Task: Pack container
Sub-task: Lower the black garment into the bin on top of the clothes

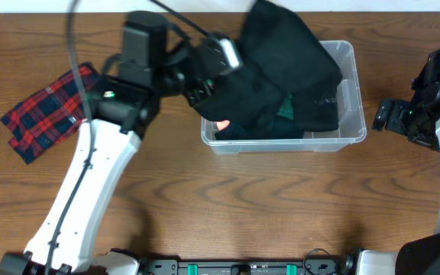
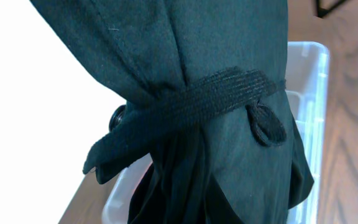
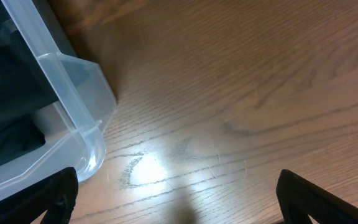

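The black garment (image 1: 290, 55) is hanging over the open top of the container, so my left gripper should keep bringing the garment's gripped end down until that end is inside the container's rim.
The container (image 1: 351, 84) is a clear plastic bin at the table's back middle. A black garment (image 1: 281, 53) hangs over it and partly into it, covering most of its inside. My left gripper (image 1: 221, 59) is at the bin's left rim, shut on this garment. In the left wrist view the black garment (image 2: 216, 74), with a strap across it, fills the frame and hides my fingers; the container's rim (image 2: 312, 81) shows behind. My right gripper (image 1: 384, 114) is open and empty, right of the bin. It hangs over bare wood (image 3: 179, 199) beside the container's corner (image 3: 73, 81).
A red plaid cloth (image 1: 48, 111) lies flat at the table's left side. Dark green fabric (image 1: 285, 108) lies inside the bin under the black garment. The left arm crosses the table from the front left toward the bin.
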Action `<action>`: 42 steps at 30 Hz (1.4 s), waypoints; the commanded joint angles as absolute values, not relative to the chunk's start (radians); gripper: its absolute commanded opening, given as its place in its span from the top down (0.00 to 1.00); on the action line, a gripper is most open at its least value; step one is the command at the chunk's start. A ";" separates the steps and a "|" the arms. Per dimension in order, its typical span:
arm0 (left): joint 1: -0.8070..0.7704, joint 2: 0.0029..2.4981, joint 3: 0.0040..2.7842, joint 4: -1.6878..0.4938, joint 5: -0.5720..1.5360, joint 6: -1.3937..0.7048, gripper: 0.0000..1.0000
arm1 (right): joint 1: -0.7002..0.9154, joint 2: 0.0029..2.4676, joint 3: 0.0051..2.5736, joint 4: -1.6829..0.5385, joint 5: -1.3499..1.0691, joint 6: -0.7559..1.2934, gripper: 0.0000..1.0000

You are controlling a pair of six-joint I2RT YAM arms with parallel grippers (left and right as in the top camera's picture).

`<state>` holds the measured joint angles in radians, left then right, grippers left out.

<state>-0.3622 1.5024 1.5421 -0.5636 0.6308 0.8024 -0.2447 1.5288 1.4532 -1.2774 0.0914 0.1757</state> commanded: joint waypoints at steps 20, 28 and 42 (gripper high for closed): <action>-0.461 1.651 1.580 -0.560 0.631 0.857 0.94 | -0.242 1.519 1.463 -1.275 0.104 0.186 0.01; -0.463 1.663 1.579 -0.569 0.616 0.857 0.94 | -0.242 1.519 1.463 -1.275 0.104 0.186 0.01; -0.491 1.727 1.576 -0.573 0.616 0.857 0.94 | -0.242 1.519 1.463 -1.275 0.104 0.186 0.01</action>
